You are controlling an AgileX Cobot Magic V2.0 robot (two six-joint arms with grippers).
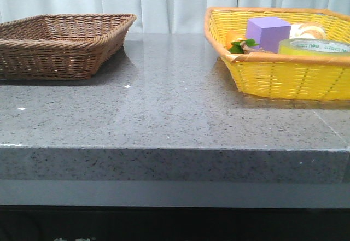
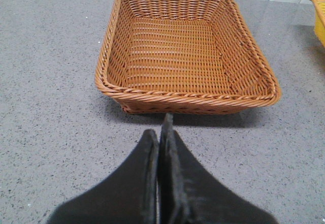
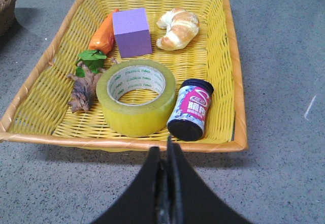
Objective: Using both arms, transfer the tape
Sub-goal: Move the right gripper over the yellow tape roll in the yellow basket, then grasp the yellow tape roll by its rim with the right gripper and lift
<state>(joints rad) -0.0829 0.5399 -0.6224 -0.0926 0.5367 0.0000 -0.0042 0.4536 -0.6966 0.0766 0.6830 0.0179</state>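
Note:
I expect only the empty bottom of the basket under the tape when I lift it, because yellow weave shows through the tape's open middle (image 3: 139,95).
The tape (image 3: 136,96), a wide yellow roll with green print on its core, lies flat in the yellow basket (image 3: 122,140). It also shows in the front view (image 1: 313,47) at the basket's right side. My right gripper (image 3: 163,150) is shut and empty, above the table just short of the basket's near rim, with the tape beyond it. My left gripper (image 2: 161,132) is shut and empty over bare table in front of the empty brown wicker basket (image 2: 188,99). Neither arm shows in the front view.
The yellow basket (image 1: 284,80) also holds a purple cube (image 3: 131,31), a croissant (image 3: 177,27), a carrot (image 3: 103,35), a brown root-like thing (image 3: 84,90) and a dark jar (image 3: 190,110) lying right beside the tape. The brown basket (image 1: 60,60) stands at the table's far left.

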